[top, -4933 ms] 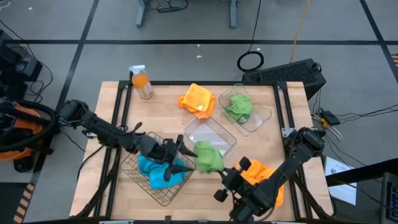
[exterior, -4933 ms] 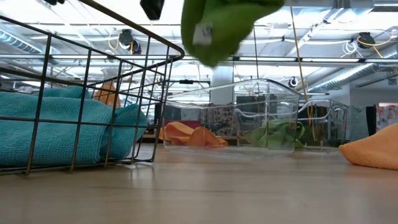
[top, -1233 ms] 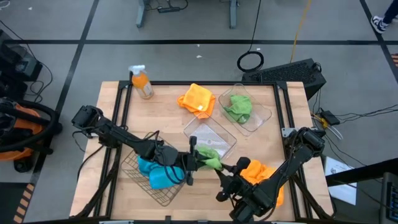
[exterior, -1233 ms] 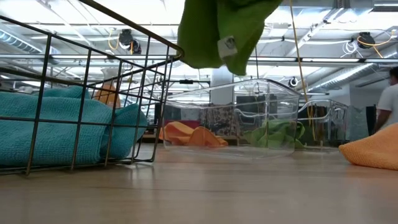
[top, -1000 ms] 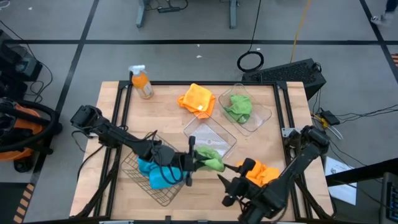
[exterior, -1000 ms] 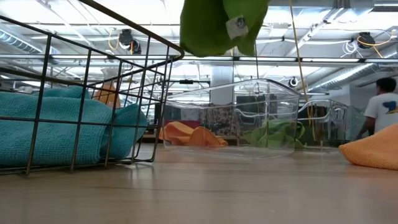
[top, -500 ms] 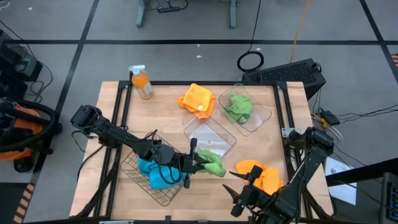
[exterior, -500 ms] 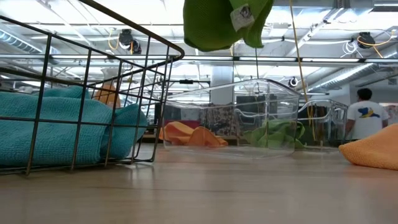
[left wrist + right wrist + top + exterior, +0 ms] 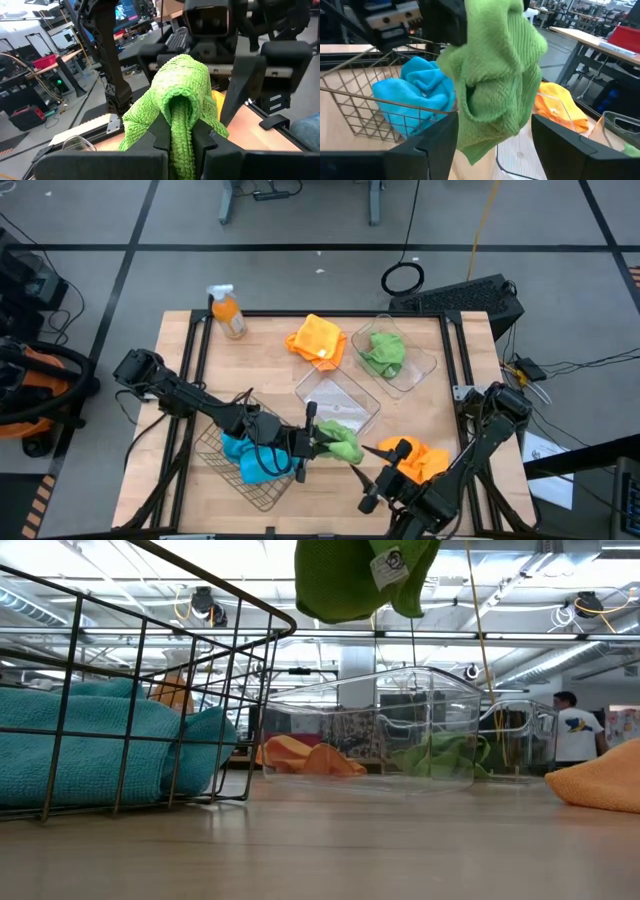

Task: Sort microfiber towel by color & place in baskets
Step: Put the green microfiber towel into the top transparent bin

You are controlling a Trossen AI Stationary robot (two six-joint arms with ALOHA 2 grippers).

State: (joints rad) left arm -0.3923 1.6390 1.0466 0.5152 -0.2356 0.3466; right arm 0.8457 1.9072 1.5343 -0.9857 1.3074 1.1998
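Note:
My right gripper will take the green towel (image 9: 342,442), and the towel will bunch up and flop over the gripper's fingers, because the limp lower folds (image 9: 487,131) hang freely between them.
My left gripper (image 9: 318,442) is shut on a green towel (image 9: 342,442), held above the table between the dark wire basket (image 9: 262,492) and my right arm; it also shows at the top of the low view (image 9: 355,580). My right gripper (image 9: 369,476) is open and faces the towel from the table's near right. In the right wrist view (image 9: 495,150) its fingers stand to either side of the towel's lower part (image 9: 492,85); I cannot tell whether they touch it. One blue towel lies in the wire basket. One orange towel (image 9: 418,460) lies on the table by my right arm. My left gripper pinches a bunched fold of the green towel (image 9: 176,125) between its two fingers (image 9: 161,134), several layers. The fingers come level from the table's left. The towel is lifted clear of the table and bulges out past the fingertips.
An empty clear tub (image 9: 340,402) stands at the middle of the table. A second clear tub (image 9: 412,365) at the far right holds a green towel (image 9: 383,352). Another orange towel (image 9: 317,340) and an orange spray bottle (image 9: 228,312) sit at the far side.
My right gripper has drawn back toward the table's near right corner, then come forward again toward the green towel. The towel has risen slightly and turned a little in my left gripper, which has stayed almost still and shut on it.

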